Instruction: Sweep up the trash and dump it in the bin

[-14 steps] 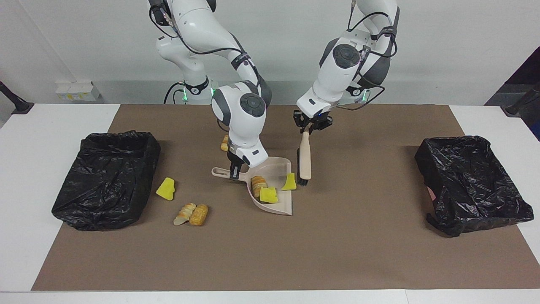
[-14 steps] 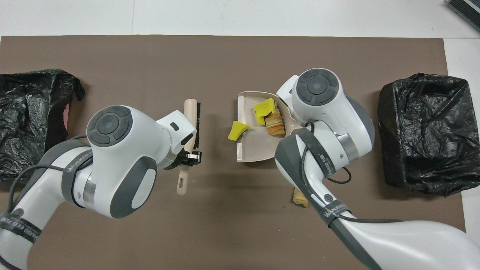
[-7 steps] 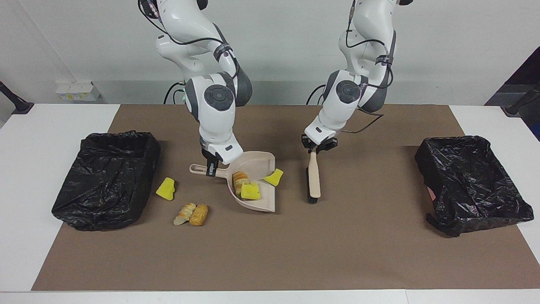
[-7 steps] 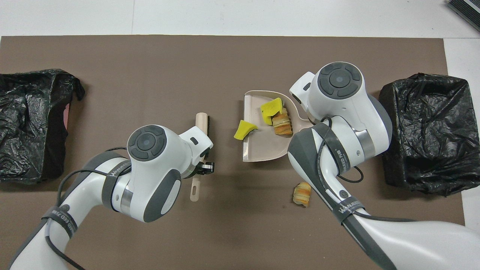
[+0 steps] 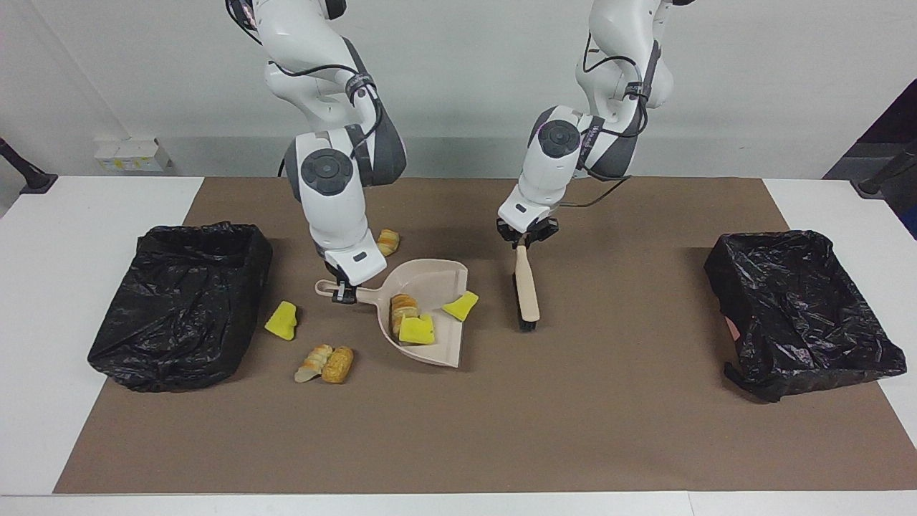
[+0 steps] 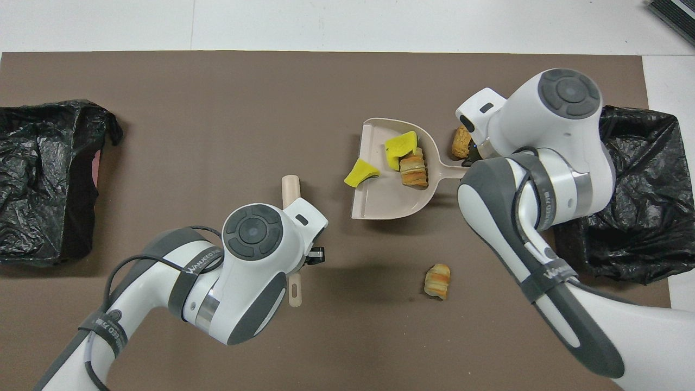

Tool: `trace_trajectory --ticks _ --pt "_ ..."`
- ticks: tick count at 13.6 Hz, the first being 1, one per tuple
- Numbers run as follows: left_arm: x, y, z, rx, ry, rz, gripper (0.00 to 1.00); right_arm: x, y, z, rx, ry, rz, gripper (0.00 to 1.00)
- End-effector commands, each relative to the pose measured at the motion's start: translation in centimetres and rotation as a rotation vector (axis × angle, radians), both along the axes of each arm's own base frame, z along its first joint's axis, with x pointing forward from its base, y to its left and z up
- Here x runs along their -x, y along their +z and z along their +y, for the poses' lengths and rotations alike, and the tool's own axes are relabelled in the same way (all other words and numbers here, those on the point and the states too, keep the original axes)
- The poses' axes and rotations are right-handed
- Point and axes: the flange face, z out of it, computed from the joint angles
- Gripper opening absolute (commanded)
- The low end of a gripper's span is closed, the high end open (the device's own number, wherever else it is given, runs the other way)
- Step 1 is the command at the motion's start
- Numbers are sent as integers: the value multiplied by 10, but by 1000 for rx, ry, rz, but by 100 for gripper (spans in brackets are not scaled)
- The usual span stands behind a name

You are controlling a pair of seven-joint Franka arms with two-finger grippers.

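Note:
I can see a yellow sponge chunk point(image 6: 361, 172) hanging over the beige dustpan's open edge, so next my left gripper pushes the chunk deeper inside point(image 6: 385, 194) before my right gripper picks up the dustpan.
My right gripper point(image 5: 343, 293) is shut on the handle of the beige dustpan point(image 5: 437, 287), which lies low on the brown mat. A roll point(image 5: 402, 306) and a yellow sponge chunk point(image 5: 416, 330) lie in the pan, and another sponge chunk point(image 5: 461, 306) sits at its open lip. Loose trash lies around: a yellow sponge point(image 5: 281, 320) and two rolls point(image 5: 324, 364) toward the right arm's end, and one roll point(image 5: 387, 242) nearer to the robots. My left gripper point(image 5: 526, 242) is shut on the handle of the brush point(image 5: 527, 292), which stands beside the pan's lip.
A black-bagged bin point(image 5: 179, 304) stands at the right arm's end of the mat, close to the loose sponge. A second black-bagged bin point(image 5: 799, 312) stands at the left arm's end. In the overhead view my right arm covers part of the bin point(image 6: 646, 179).
My right gripper has drawn the dustpan with its trash toward the right arm's end. My left gripper has pulled the brush back from the pan's lip. The roll near the robots came into view.

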Motion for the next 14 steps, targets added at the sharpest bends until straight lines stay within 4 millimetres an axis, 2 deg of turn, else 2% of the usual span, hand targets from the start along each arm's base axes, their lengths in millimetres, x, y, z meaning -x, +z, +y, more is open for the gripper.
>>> trace_trajectory --ticks 1,3,5,6,8,10,11,12,14 --pt "27 25 -10 -43 27 -42 0 -6 11 -30 -131 -48 -28 0" --pt "53 34 -23 -62 25 -26 0 -10 12 -43 -184 -41 -53 0" --pt "55 34 -24 -58 33 -32 0 -10 11 -44 -187 -43 -51 0" --pt "48 31 -20 -43 37 -47 0 -8 10 -38 -185 -38 -49 0" --pt "1 21 12 40 79 -141 0 4 0 -32 -170 -27 -57 0" --pt "-34 -2 31 60 -17 -135 0 24 -17 -21 -158 -21 -99 0" --pt "-44 -3 43 68 -55 -128 0 29 -26 -13 -151 -7 -93 0" --pt "-46 -3 45 69 -93 -127 0 31 -32 -7 -148 0 -97 0" --pt "-47 4 33 69 -128 -118 0 33 -45 -2 -138 10 -94 0"
